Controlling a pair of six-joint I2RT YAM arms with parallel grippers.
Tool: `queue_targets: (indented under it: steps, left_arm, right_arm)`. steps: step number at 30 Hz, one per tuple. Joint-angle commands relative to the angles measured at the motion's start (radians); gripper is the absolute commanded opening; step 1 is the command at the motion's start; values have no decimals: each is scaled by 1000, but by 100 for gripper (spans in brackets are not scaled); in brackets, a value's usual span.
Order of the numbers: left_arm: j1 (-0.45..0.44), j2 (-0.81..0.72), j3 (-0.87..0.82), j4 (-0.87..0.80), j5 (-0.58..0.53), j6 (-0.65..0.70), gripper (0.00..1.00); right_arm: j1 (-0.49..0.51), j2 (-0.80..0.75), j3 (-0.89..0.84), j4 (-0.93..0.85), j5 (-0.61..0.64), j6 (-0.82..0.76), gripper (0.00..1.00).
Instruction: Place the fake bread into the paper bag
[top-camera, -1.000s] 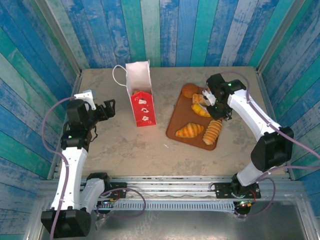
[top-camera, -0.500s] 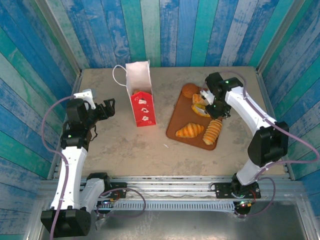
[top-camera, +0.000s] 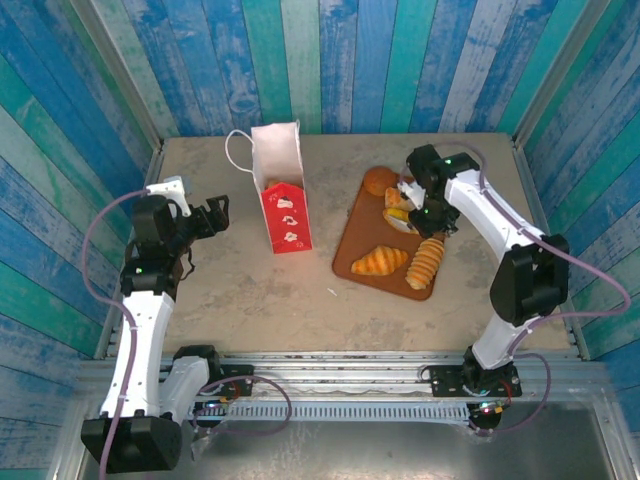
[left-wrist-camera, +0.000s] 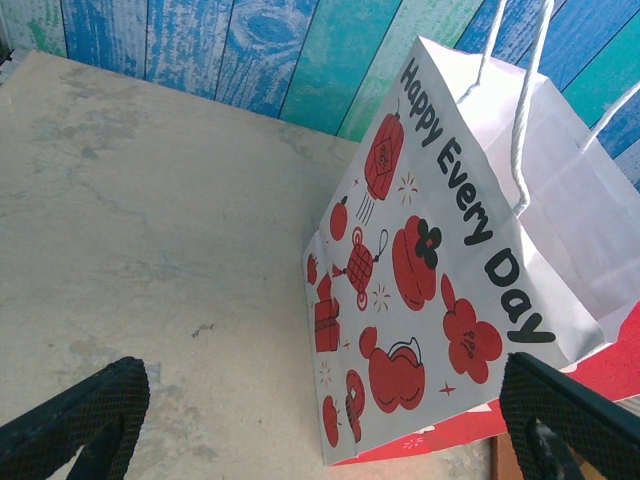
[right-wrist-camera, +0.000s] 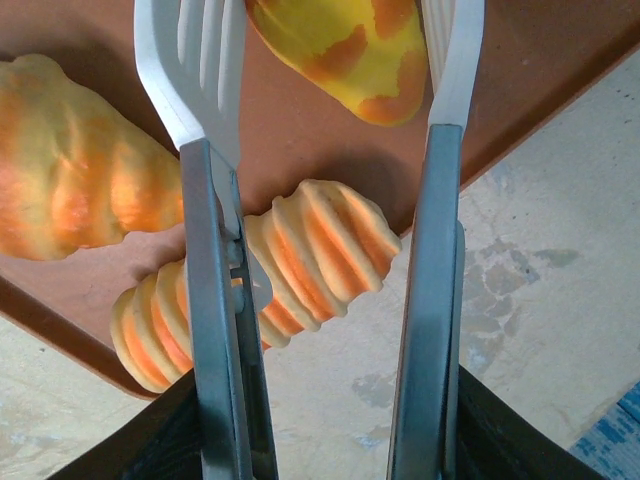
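Note:
My gripper should expect the paper bag (top-camera: 280, 190) to have a ring-shaped bread in it already, because a tan patch (top-camera: 273, 184) shows above the red panel.
The paper bag (top-camera: 281, 196) stands upright left of centre, red panel to the front; its white side with red prints (left-wrist-camera: 440, 270) is close in the left wrist view. My left gripper (top-camera: 214, 215) is open just left of the bag, nothing between its fingers (left-wrist-camera: 85, 420). The fake bread lies on a brown tray (top-camera: 358, 240): a round bun (top-camera: 377, 181), a croissant (top-camera: 380, 261), a ridged horn (top-camera: 425, 262) and oblong rolls (top-camera: 398, 216). My right gripper (top-camera: 412, 206) hangs open over the rolls, its white fingertips (right-wrist-camera: 190, 60) straddling a yellow roll (right-wrist-camera: 345, 45). Below lie the horn (right-wrist-camera: 275, 275) and croissant (right-wrist-camera: 70, 170).
Blue and green plank walls enclose the table on three sides. Bare tabletop (top-camera: 260, 290) stretches in front of the bag and tray. The horn overhangs the tray's edge (right-wrist-camera: 480, 140) onto the table.
My right gripper has shifted slightly left and back over the tray, from beside the horn toward the rolls. The left arm has barely moved.

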Motion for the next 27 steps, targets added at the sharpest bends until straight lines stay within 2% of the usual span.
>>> queue_targets:
  steps: [1, 10, 19, 27]
  left_arm:
    - [4, 6, 26, 4, -12, 15, 94]
    - [5, 10, 32, 0, -14, 15, 94]
    - [5, 14, 39, 2, -15, 12, 94]
    - [5, 21, 80, 14, -33, -38, 94]
  right_arm:
    - [-5, 21, 23, -17, 9, -14, 52]
    - [-5, 57, 17, -19, 22, -14, 50]
    - [-4, 17, 28, -20, 24, -8, 27]
    - [-2, -77, 39, -9, -27, 24, 20]
